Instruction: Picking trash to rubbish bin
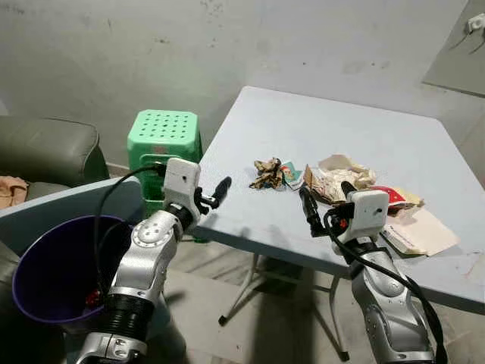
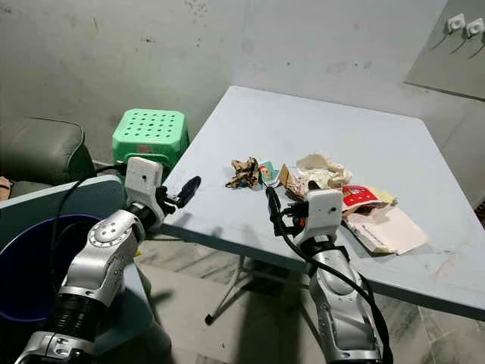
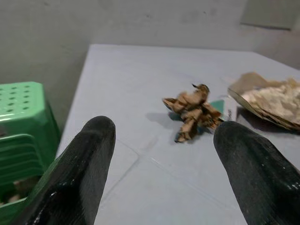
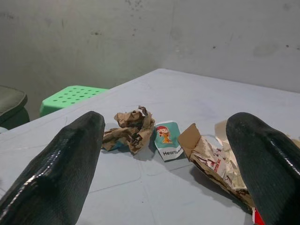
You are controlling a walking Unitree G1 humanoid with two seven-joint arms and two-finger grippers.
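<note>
The teal card (image 1: pixel 291 175) only just touches the outer edge of the brown paper wad (image 1: pixel 267 174), so the wad will come up by itself when I lift it.
A crumpled brown paper wad (image 1: pixel 267 173) lies on the light blue table (image 1: pixel 333 121), touching a small teal card (image 1: pixel 291 175). To its right sit a torn cardboard box with crumpled paper (image 1: pixel 338 177), a red packet (image 1: pixel 389 195) and flat beige papers (image 1: pixel 421 230). My left gripper (image 1: pixel 217 191) hovers open at the table's left front edge, pointing at the wad (image 3: pixel 191 111). Just in front of the torn box, my right gripper (image 4: pixel 166 121) is open above the table's front edge, holding nothing. The purple rubbish bin (image 1: pixel 47 267) stands low at my left, beside the left arm.
A green plastic stool (image 1: pixel 163 144) stands by the table's left side, against the grey wall. A dark green sofa (image 1: pixel 47 150) is at the far left. The table's thin metal legs (image 1: pixel 246 288) show below its front edge.
</note>
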